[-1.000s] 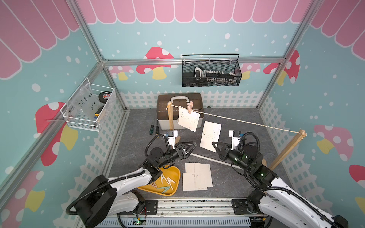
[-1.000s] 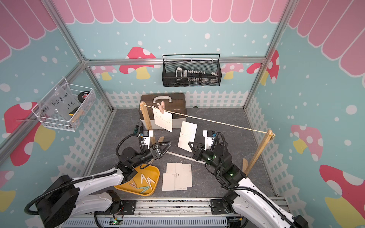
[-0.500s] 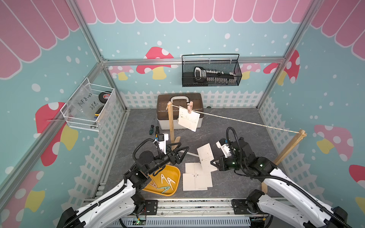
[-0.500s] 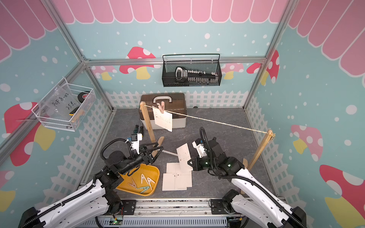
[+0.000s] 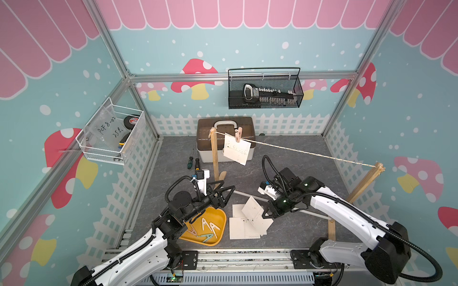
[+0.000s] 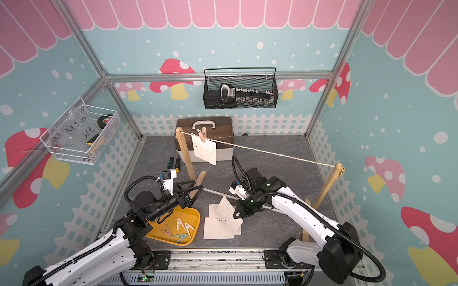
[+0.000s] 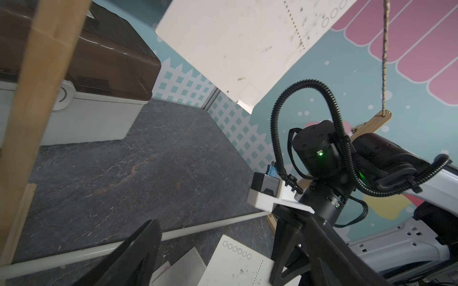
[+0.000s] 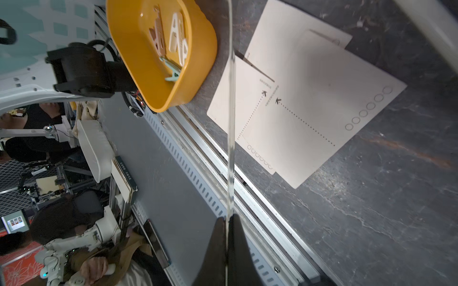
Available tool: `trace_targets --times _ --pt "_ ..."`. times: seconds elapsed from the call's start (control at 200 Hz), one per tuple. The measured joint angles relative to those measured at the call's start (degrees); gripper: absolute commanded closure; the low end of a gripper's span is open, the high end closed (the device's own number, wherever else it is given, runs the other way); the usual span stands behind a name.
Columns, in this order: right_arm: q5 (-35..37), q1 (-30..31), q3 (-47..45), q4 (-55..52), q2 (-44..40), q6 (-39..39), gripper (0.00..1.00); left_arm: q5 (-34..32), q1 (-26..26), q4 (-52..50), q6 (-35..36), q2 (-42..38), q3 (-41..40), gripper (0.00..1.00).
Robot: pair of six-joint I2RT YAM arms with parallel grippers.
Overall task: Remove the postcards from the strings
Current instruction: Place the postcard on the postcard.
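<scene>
The held postcard (image 5: 255,214) is tilted low over the pile of postcards (image 5: 242,228), clear of the yellow tray, so the robot's right gripper should keep going down and let go of it there.
The string (image 5: 297,151) runs between two wooden posts. One postcard (image 5: 236,151) hangs from it near the left post, held by a pink peg (image 5: 238,135); it also shows in the left wrist view (image 7: 235,42). My right gripper (image 5: 266,214) is shut on another postcard (image 5: 252,208), holding it tilted just above a pile of postcards (image 5: 241,229) on the floor. The right wrist view shows that held postcard (image 8: 231,123) edge-on between the shut fingertips (image 8: 220,230). My left gripper (image 5: 224,192) is open and holds nothing, up beside the left post.
A yellow tray (image 5: 219,218) with several pegs sits under my left arm. A brown-lidded box (image 5: 225,123) and two screwdrivers (image 5: 193,162) lie behind the left post (image 5: 215,158). A white rod (image 5: 244,194) joins the posts' feet. The right post (image 5: 364,183) leans at the right.
My right gripper has brought its postcard down and forward from beside the string to just over the pile. My left arm has drawn back a little to the left, jaws slightly wider.
</scene>
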Motion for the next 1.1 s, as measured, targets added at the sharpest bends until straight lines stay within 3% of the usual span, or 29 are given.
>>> trace_targets --times 0.21,0.56,0.876,1.101 --pt "-2.2 0.0 2.0 -1.4 6.7 -3.9 1.0 0.3 1.1 -0.7 0.0 0.3 0.0 0.03" --pt "1.6 -0.3 3.0 -1.8 13.9 -5.7 0.98 1.6 1.5 -1.6 -0.2 0.6 0.0 0.01" --pt "10.2 -3.7 3.8 -3.1 15.0 -5.0 0.63 2.4 1.5 -2.8 -0.7 1.4 0.5 0.01" --pt "14.3 -4.4 6.2 -4.0 15.0 -4.7 0.53 2.4 1.5 -5.0 -1.7 1.4 1.5 0.01"
